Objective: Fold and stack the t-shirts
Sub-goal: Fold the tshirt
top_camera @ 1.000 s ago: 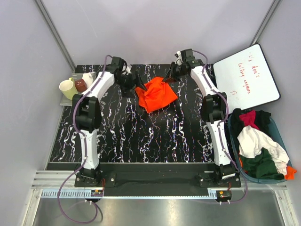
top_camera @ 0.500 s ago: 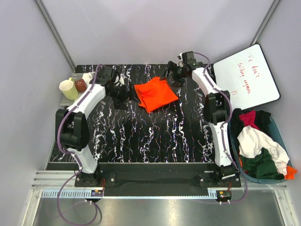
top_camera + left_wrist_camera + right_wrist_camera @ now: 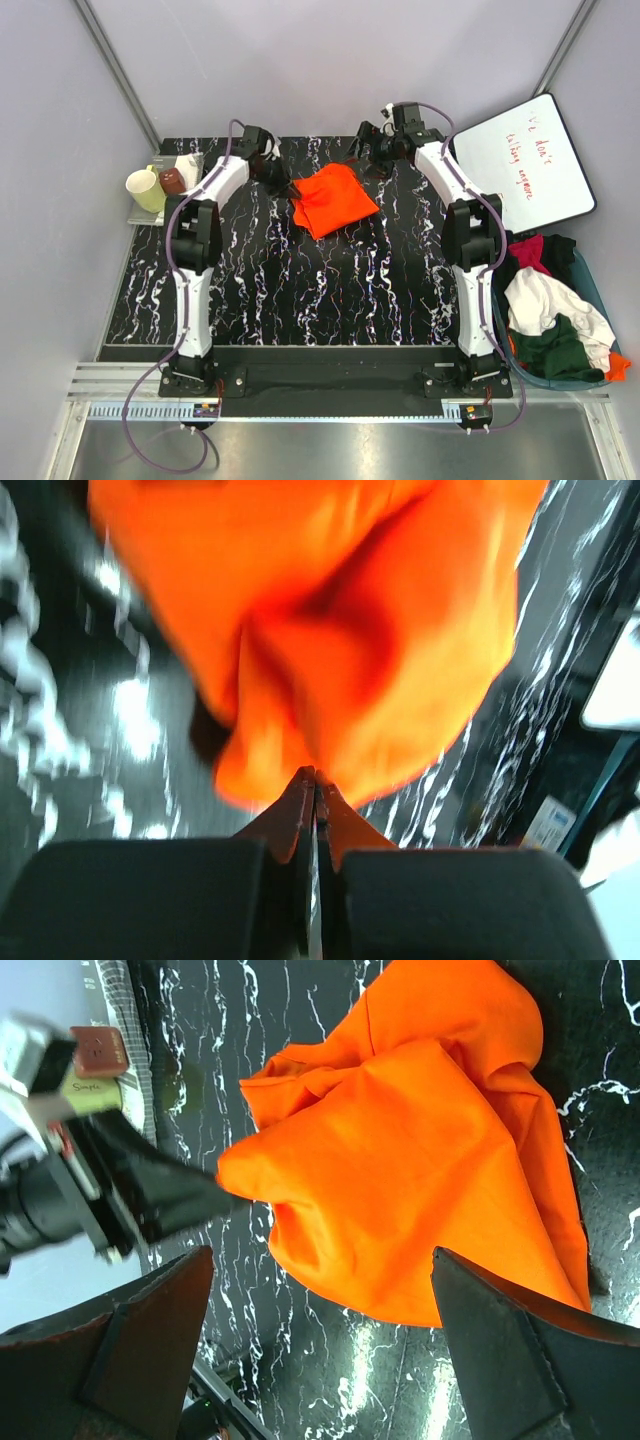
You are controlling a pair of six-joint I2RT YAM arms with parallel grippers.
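Observation:
The orange t-shirt is at a slant with folds (image 3: 455, 1055) near its far corner, so next my right gripper pinches the cloth there while my left gripper makes the t-shirt's near side (image 3: 316, 236) straight.
A bright orange t-shirt (image 3: 333, 200) lies bunched at the back middle of the black marbled table (image 3: 300, 290). My left gripper (image 3: 283, 184) is at the shirt's left edge. In the left wrist view its tips (image 3: 315, 776) are pressed together against the orange cloth (image 3: 340, 630). The right wrist view shows the shirt's (image 3: 420, 1150) left corner drawn to a point at those dark tips (image 3: 218, 1198). My right gripper (image 3: 367, 154) hovers off the shirt's far right corner, jaws wide apart (image 3: 320, 1330), holding nothing. More t-shirts, white (image 3: 545, 300), dark green (image 3: 555, 350) and magenta-red (image 3: 528, 250), are piled in a basket.
The basket (image 3: 560, 383) stands off the table's right edge. A white board with red handwriting (image 3: 530, 160) leans at the back right. A cream mug (image 3: 143, 188) and a brown cup (image 3: 172, 181) sit on a tray at the back left.
My left gripper has gone from open to shut at the shirt's left edge, and it has come down slightly. My right gripper let go of the shirt and opened, pulling back slightly.

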